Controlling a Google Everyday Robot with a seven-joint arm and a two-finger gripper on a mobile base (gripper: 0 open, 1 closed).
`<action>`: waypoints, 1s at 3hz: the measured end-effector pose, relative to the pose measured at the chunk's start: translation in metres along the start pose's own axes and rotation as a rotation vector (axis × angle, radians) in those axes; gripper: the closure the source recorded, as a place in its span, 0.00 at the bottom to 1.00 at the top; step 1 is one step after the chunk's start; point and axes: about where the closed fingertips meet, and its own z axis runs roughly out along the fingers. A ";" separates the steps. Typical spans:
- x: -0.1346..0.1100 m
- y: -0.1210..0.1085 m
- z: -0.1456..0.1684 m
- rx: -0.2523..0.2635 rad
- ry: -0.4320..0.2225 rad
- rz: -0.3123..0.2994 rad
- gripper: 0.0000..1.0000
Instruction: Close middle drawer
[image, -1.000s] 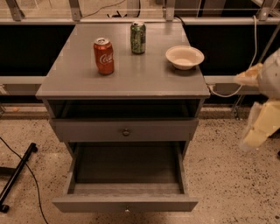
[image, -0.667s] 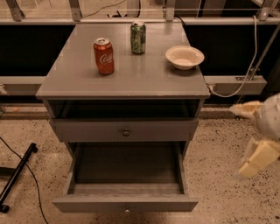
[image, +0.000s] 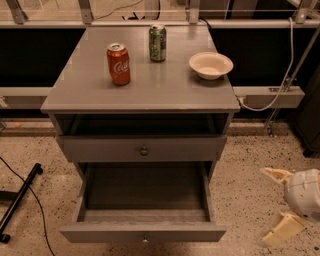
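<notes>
Open floor (image: 244, 220) stretches from my gripper to the middle drawer's front panel (image: 203, 235), so I should keep going low around its corner until my fingers face the front panel.
The middle drawer (image: 144, 232) is a grey drawer with a low front panel and a small centre knob. It is pulled far out of the grey cabinet (image: 75, 95), and its long box shows empty. My gripper (image: 265, 207) is low at the right, to the right of the drawer's front corner and apart from it. Its two cream fingers (image: 276, 175) are spread wide with nothing between them.
Above the open drawer is a taller grey drawer front with a dark knob (image: 144, 150), with a dark gap over it. On the cabinet top stand a red cola can (image: 118, 63), a green can (image: 157, 43) and a white bowl (image: 210, 65). A black stand leg (image: 20, 200) lies on the floor at the left.
My gripper has moved down and slightly left, from beside the cabinet top to the level of the open drawer. The drawer and the things on top have not moved.
</notes>
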 end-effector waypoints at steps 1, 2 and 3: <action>-0.003 -0.001 -0.001 0.001 0.001 -0.003 0.00; 0.002 0.000 0.013 -0.036 0.019 -0.008 0.00; 0.022 0.000 0.049 -0.074 -0.005 0.001 0.00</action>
